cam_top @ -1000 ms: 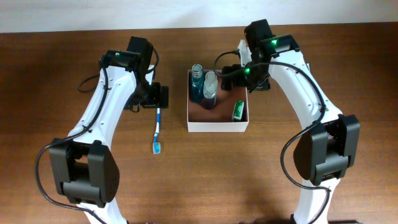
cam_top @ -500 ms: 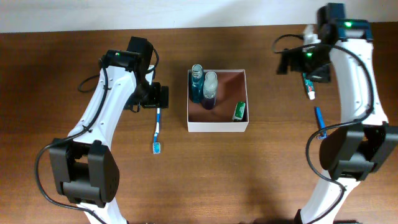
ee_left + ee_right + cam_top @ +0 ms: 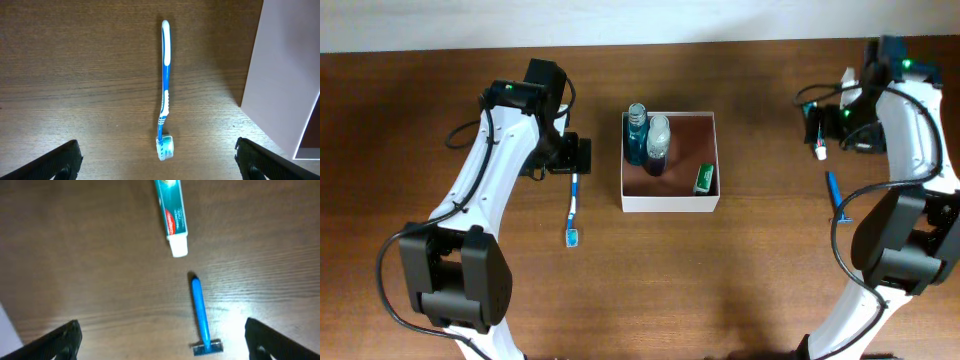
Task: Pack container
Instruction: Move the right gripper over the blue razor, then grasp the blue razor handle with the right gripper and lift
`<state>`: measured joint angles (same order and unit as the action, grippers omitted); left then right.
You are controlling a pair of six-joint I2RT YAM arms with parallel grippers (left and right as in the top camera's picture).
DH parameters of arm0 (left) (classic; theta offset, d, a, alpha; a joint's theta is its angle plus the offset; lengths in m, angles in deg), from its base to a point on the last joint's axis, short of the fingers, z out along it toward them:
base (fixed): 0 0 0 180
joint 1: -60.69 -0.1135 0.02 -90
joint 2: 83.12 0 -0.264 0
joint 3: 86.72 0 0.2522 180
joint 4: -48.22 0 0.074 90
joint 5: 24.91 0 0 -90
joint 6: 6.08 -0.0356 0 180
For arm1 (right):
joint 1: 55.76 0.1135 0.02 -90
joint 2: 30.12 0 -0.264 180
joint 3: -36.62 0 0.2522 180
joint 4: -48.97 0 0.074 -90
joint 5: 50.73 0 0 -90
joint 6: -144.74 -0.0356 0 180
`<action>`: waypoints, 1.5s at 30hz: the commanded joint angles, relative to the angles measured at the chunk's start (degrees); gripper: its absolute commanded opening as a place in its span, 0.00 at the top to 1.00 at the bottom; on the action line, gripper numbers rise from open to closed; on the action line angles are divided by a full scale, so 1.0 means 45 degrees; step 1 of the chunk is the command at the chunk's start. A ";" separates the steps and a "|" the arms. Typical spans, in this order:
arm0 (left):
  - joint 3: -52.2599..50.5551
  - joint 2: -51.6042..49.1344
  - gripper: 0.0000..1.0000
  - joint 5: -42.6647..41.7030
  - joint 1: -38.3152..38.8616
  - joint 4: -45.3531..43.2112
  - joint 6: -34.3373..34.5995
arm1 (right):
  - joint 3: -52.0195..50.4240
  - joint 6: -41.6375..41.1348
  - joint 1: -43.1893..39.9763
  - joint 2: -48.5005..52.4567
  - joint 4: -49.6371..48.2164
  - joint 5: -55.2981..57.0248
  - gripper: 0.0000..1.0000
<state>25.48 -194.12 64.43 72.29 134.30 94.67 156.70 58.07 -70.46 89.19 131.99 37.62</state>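
Note:
My right gripper's fingers face the narrow sides of the blue razor's handle (image 3: 833, 188), lying clear of the toothpaste tube (image 3: 173, 215), and should keep descending until they can close there.
The container (image 3: 670, 203), a square white-walled box with a reddish-brown floor, sits mid-table. It holds a blue bottle (image 3: 637, 135), a clear bottle (image 3: 658, 146) and a green soap packet (image 3: 703, 178). Left of it lies a blue toothbrush (image 3: 574, 208) with a capped head. My left gripper (image 3: 575, 160) hovers open over the brush's handle end; the toothbrush (image 3: 165, 90) lies between the spread fingers (image 3: 60, 160), untouched. My right gripper (image 3: 835, 120) is open at the far right, above a toothpaste tube (image 3: 171, 215) and a blue razor (image 3: 201, 315).
The container's white wall (image 3: 285, 75) fills the right edge of the left wrist view. Toothpaste tube (image 3: 817, 135) and razor (image 3: 836, 195) lie close to the right gripper. Bare brown wood surrounds the box.
My right arm has swung from above the container out to the far right, over the toothpaste and razor, with its jaws empty. The left arm has not moved.

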 commanded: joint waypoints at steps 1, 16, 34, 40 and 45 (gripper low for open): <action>-0.0058 0.0194 0.01 0.0000 -0.0005 -0.0024 -0.0024 | -0.0767 0.0549 -0.0165 0.0102 -0.0573 0.0194 0.01; -0.0058 0.0194 0.01 0.0000 -0.0005 -0.0024 -0.0024 | -0.3011 0.1190 -0.0185 0.0102 -0.1030 0.2195 0.01; -0.0058 0.0194 0.01 0.0000 -0.0010 -0.0024 -0.0024 | -0.4954 0.2215 -0.0486 0.0102 -0.2807 0.0355 0.01; -0.0058 0.0194 0.01 0.0000 -0.0010 -0.0024 -0.0024 | -0.4954 0.2215 -0.0942 0.0199 -0.2973 0.0136 0.01; -0.0058 0.0194 0.01 0.0000 -0.0005 -0.0024 -0.0024 | -0.4988 0.2210 -0.1171 0.0578 -0.2914 0.0019 0.02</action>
<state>25.48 -194.12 64.43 72.29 134.30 94.67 134.80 67.40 -75.14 89.76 118.81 39.04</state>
